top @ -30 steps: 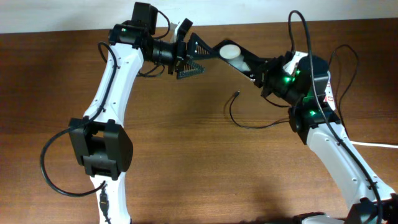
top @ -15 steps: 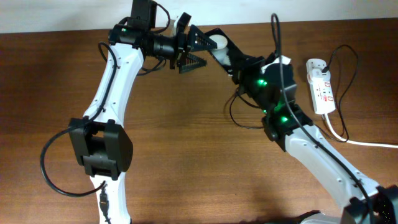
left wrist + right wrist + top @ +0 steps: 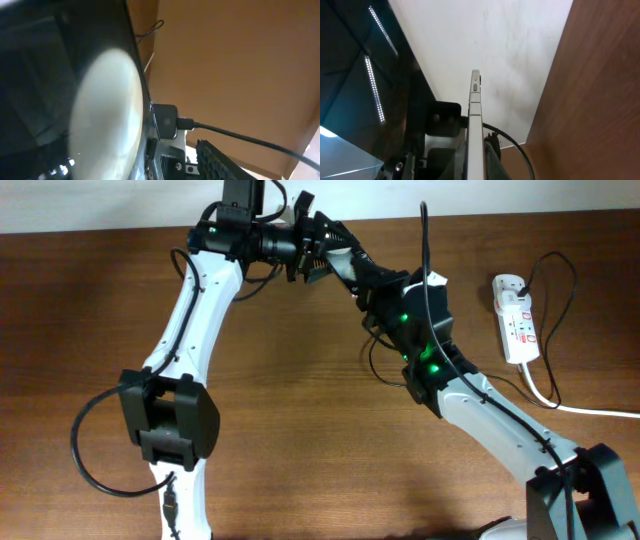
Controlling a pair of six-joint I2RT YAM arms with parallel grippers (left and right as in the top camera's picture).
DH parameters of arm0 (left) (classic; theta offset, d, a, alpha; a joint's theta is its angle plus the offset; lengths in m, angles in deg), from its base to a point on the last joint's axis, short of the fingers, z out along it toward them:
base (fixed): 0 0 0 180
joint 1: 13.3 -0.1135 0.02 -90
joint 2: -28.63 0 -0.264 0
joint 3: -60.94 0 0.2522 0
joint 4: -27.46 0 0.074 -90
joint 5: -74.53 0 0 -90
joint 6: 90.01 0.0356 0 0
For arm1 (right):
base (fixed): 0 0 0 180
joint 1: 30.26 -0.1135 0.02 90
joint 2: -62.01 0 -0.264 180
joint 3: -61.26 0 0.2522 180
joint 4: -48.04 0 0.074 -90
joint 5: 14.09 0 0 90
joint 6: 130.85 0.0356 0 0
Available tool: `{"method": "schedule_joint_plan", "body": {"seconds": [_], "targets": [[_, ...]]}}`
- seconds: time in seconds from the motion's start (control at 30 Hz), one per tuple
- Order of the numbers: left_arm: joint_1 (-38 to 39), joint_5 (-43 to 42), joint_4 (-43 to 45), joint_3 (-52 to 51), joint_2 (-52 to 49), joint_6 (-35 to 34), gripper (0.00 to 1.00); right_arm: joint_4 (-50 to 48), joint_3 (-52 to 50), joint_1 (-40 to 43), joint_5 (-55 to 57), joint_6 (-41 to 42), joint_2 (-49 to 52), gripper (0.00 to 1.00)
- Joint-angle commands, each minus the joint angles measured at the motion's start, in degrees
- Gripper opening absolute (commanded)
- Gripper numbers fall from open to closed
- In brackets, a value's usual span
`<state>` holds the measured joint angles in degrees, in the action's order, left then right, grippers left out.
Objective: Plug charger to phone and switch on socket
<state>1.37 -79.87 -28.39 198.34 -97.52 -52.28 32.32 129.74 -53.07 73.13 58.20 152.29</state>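
Observation:
The phone (image 3: 342, 264) is in my right gripper near the charger. Next, my left gripper takes the phone before my right gripper goes down for the charger cable (image 3: 372, 364).
The phone (image 3: 340, 252) is held up off the table at the back centre by my right gripper (image 3: 365, 275), which is shut on it. In the right wrist view the phone (image 3: 475, 115) shows edge-on, a pale slim edge with side buttons, between my right fingers (image 3: 476, 160). My left gripper (image 3: 305, 245) is closing right at the phone's far end. The phone's glossy face (image 3: 100, 110) fills the left wrist view beside my left fingers (image 3: 180, 160). The charger (image 3: 374, 362) curls on the table under my right arm, and its tip is hidden. The socket (image 3: 517, 320) lies at the right.
The socket's thick white cord (image 3: 590, 410) runs off to the right edge. A white wall strip (image 3: 100, 205) borders the table's back edge. The arm bases stand at the front left (image 3: 165, 420) and front right (image 3: 570, 490).
My right arm has swung left with the phone, up to the left gripper, uncovering the socket. My left gripper has shifted a little up and right.

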Motion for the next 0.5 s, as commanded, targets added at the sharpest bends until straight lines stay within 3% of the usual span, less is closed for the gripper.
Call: {"method": "schedule_joint_plan", "body": {"seconds": [0.0,0.27,0.47], "targets": [[0.57,1.95,1.55,0.17,-0.48,-2.23,0.51,-0.94,0.57,-0.48,0.42,0.72,-0.44,0.04],[0.72,6.12,1.57,0.17,-0.48,-5.6,0.47,-0.96,0.57,-0.5,-0.46,0.72,-0.44,0.04],[0.72,8.31,1.51,0.17,-0.48,-8.22,0.22,-0.96,0.57,-0.48,-1.05,0.72,-0.44,0.04]]}}
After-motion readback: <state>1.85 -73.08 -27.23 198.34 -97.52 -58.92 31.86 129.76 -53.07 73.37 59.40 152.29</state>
